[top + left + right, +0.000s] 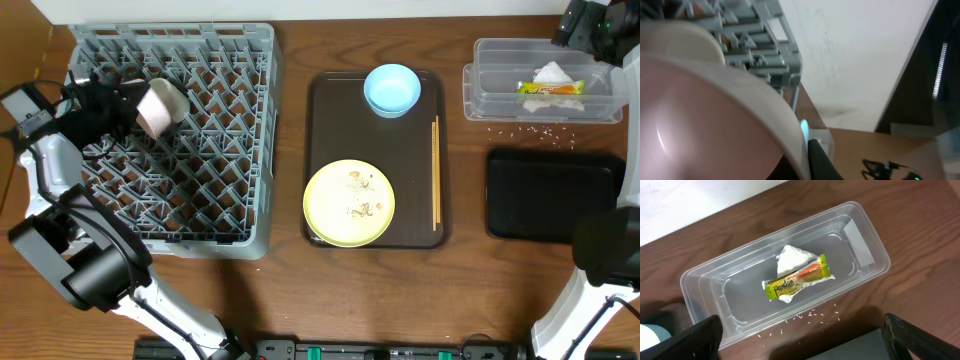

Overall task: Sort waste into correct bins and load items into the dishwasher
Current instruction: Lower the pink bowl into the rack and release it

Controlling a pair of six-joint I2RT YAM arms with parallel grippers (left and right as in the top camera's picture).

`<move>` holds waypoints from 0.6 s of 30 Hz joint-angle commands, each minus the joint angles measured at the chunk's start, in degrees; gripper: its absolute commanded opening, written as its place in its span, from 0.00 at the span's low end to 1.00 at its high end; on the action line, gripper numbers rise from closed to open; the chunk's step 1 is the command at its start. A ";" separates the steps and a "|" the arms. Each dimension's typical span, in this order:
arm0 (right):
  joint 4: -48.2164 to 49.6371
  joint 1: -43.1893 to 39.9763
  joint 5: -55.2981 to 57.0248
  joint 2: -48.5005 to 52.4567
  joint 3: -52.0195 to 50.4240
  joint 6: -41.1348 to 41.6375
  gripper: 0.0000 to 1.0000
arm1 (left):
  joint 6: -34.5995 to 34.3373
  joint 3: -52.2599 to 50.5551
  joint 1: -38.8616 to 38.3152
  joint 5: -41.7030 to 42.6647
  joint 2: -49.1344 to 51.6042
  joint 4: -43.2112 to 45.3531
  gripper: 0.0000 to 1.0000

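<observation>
The pink bowl [153,113] is hanging on its side above the rack's open pegs [146,150] next to the white cup, so the robot's left gripper goes on lowering the bowl until the pegs hold it up.
The grey dish rack [200,190] stands at the left. My left gripper [135,108] is shut on the rim of a pink bowl [162,106], held on its side over the rack's back left. In the left wrist view the bowl [700,110] fills the lower left of the frame, pinched at my fingers [807,156]. My right gripper [590,25] is open and empty above the clear tub [480,100]. The tub [695,295] holds the white napkin [792,260] and the green-and-yellow wrapper [797,279]. Rice crumbs [810,316] lie on the table between the tub and the black tray [555,195]. The white cup is in the rack next to the pink bowl.
The brown serving tray [330,130] in the middle holds the light blue bowl [392,89], the pale yellow plate [349,203] and the wooden chopsticks [436,170] along its right side. The black tray's corner [855,347] lies between my right fingers [802,340].
</observation>
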 commanded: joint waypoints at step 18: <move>-0.04 -0.17 0.22 0.07 -0.22 -0.44 0.99 | 4.66 0.04 7.98 -0.11 0.81 -14.25 0.07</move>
